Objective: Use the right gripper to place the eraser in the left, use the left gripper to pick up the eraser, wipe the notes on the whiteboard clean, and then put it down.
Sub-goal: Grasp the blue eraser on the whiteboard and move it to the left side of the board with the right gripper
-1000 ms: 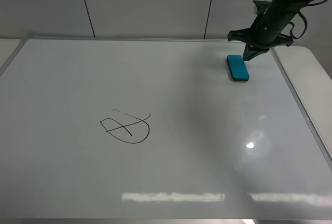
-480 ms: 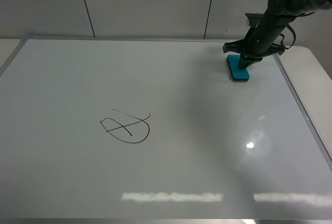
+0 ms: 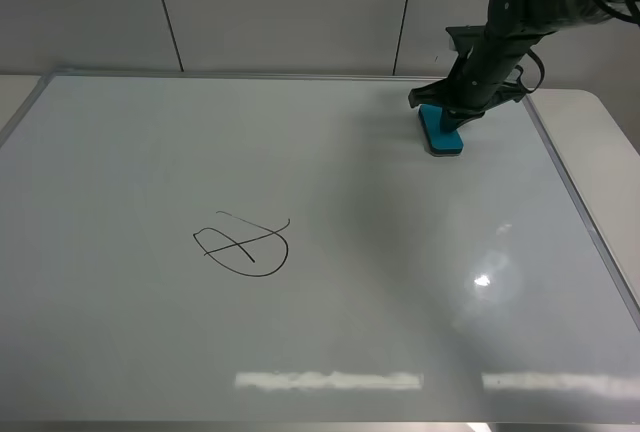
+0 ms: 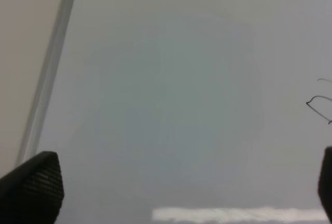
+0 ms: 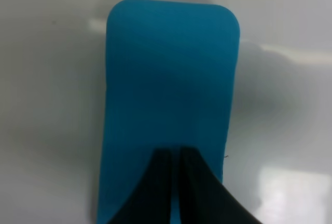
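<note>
My right gripper should keep moving the teal eraser point(image 3: 438, 133) under its closed fingers to the spot under my left gripper and leave it there, because there is clear board point(image 3: 97, 210) in that spot.
A teal eraser point(image 3: 440, 130) lies flat on the whiteboard point(image 3: 360, 312) near its far right corner. My right gripper point(image 3: 453, 112) is directly over it. In the right wrist view the two fingers point(image 5: 163, 182) are closed together with their tips on the eraser's top face point(image 5: 168, 79), and nothing is between them. A black scribble point(image 3: 243, 244) sits left of the board's centre, far from the eraser. My left gripper point(image 4: 179, 185) is open and empty over bare board, with the scribble's edge point(image 4: 319, 105) at the side. The left arm is out of the exterior view.
The whiteboard's metal frame runs along the left edge and shows in the left wrist view point(image 4: 49, 73). A white table point(image 3: 600, 122) lies beyond the right edge and a panelled wall point(image 3: 280, 12) behind.
My right gripper came down onto the eraser and moved left. The eraser slid a short way left along the board with it.
</note>
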`<action>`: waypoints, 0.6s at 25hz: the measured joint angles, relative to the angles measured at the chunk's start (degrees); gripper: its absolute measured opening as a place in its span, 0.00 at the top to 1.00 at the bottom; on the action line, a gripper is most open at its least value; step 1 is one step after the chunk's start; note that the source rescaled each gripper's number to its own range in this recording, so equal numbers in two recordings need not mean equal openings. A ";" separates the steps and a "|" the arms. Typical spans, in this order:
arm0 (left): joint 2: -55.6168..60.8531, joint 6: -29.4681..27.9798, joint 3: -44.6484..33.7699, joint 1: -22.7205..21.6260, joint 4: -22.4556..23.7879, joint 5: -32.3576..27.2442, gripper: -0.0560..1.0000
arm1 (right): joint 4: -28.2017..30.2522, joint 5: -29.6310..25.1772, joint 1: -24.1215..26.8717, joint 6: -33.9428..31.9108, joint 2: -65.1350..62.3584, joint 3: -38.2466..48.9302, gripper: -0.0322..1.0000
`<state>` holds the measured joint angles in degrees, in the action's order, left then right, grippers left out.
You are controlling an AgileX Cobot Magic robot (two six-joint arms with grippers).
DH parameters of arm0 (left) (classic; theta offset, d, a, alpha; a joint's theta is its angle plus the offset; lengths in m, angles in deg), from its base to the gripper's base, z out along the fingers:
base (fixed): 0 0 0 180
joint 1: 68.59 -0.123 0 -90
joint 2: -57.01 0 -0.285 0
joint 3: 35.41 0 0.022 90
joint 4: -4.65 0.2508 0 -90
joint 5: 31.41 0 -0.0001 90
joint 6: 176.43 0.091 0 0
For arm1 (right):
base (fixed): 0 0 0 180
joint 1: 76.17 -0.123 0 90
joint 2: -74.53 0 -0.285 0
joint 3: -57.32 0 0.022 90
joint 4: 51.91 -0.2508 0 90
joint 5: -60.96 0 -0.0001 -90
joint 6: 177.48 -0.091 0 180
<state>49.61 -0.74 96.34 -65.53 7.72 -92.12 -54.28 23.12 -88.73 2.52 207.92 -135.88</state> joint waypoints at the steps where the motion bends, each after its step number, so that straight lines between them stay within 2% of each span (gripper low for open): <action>1: 0.00 0.00 0.00 0.00 0.00 0.00 0.00 | 0.00 0.13 -1.17 0.00 0.11 -0.05 0.97; 5: 0.00 0.00 0.00 0.00 0.00 0.00 0.00 | 0.00 0.49 -6.33 0.00 0.47 -0.17 0.97; 9: 0.00 0.00 0.00 0.00 0.00 0.00 0.00 | 0.06 1.83 -13.62 -0.47 1.04 -0.29 0.97; 15: 0.00 0.00 0.00 0.00 0.00 0.00 0.00 | 0.18 11.08 -25.81 -5.59 4.05 -1.35 0.97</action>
<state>49.61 -0.74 96.34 -65.53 7.72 -92.12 -54.10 34.20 -114.54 -3.07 211.97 -137.22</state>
